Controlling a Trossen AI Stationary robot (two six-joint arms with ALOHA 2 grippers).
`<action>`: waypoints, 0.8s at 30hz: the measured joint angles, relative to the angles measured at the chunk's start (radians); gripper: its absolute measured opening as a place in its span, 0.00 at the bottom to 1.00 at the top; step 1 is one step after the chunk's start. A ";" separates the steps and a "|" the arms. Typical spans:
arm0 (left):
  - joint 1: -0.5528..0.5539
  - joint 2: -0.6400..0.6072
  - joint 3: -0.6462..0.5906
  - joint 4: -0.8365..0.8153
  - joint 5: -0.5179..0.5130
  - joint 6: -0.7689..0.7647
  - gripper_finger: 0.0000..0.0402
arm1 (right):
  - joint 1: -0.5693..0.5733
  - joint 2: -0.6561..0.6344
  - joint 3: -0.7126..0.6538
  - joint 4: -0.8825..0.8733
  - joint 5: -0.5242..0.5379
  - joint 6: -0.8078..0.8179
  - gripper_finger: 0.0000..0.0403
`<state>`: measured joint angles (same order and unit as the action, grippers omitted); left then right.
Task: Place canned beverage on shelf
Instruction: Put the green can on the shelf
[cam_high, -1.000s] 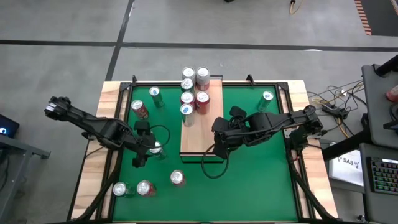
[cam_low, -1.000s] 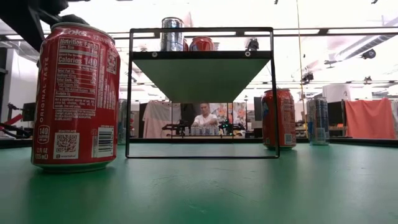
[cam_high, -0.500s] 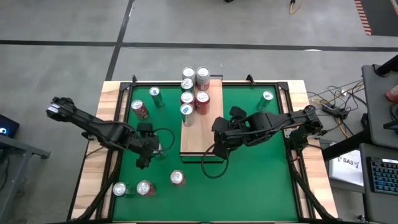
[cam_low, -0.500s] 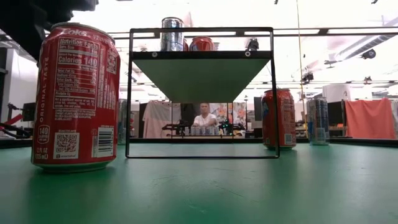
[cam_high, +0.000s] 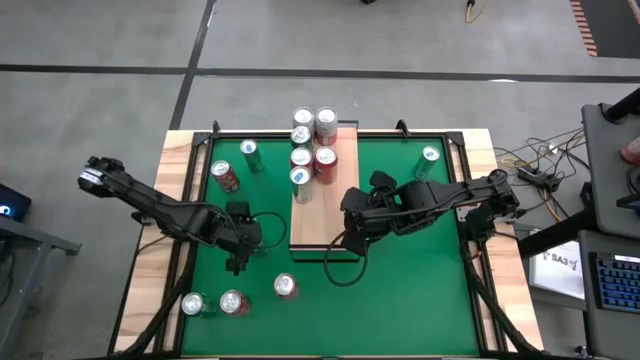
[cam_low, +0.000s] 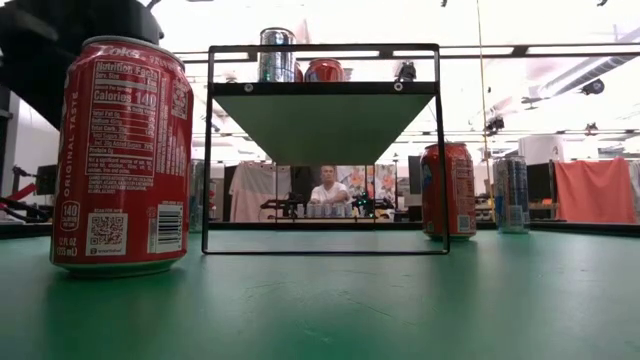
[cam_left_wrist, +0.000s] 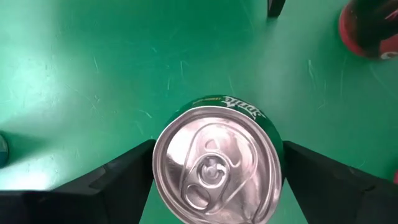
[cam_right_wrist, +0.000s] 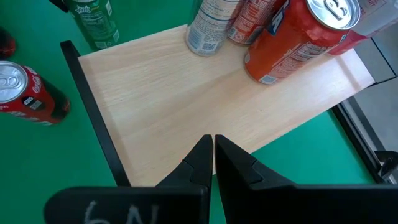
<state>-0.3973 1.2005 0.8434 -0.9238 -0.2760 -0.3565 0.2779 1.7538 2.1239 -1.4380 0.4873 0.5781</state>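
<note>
The shelf's open far corner is past the standing cans from my left gripper, so next my right gripper opens and takes over the green Sprite can first.
A green Sprite can stands upright on the green mat. My left gripper is open above it and points steeply down, with one finger on either side of the can's top. In the high view this gripper hides the can. The shelf, a pale wooden board on a dark frame, carries several cans at its far end. My right gripper is shut on nothing and hangs over the shelf's bare near end.
Loose cans stand on the mat: a red one near the front, two at the near left, a red and a green one at the far left, one at the far right. A pale wooden rim borders the mat.
My left gripper has sunk toward the green can and drifted slightly toward the table's right, so it now covers the can's top in the high view. In the low view its dark bulk has come down into the upper left.
</note>
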 joint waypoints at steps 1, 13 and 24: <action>0.000 0.003 -0.001 0.002 -0.001 -0.001 0.78 | 0.000 0.000 0.000 0.000 0.000 0.000 0.02; -0.010 -0.044 0.033 -0.088 0.016 -0.081 0.70 | 0.013 0.002 -0.045 0.058 0.014 -0.025 0.02; -0.143 -0.086 0.416 -0.187 -0.001 -0.047 0.70 | 0.024 0.001 -0.205 0.617 -0.068 -0.384 0.02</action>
<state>-0.5405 1.1142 1.2592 -1.1107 -0.2767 -0.4039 0.3016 1.7550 1.9190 -0.8207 0.4197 0.1943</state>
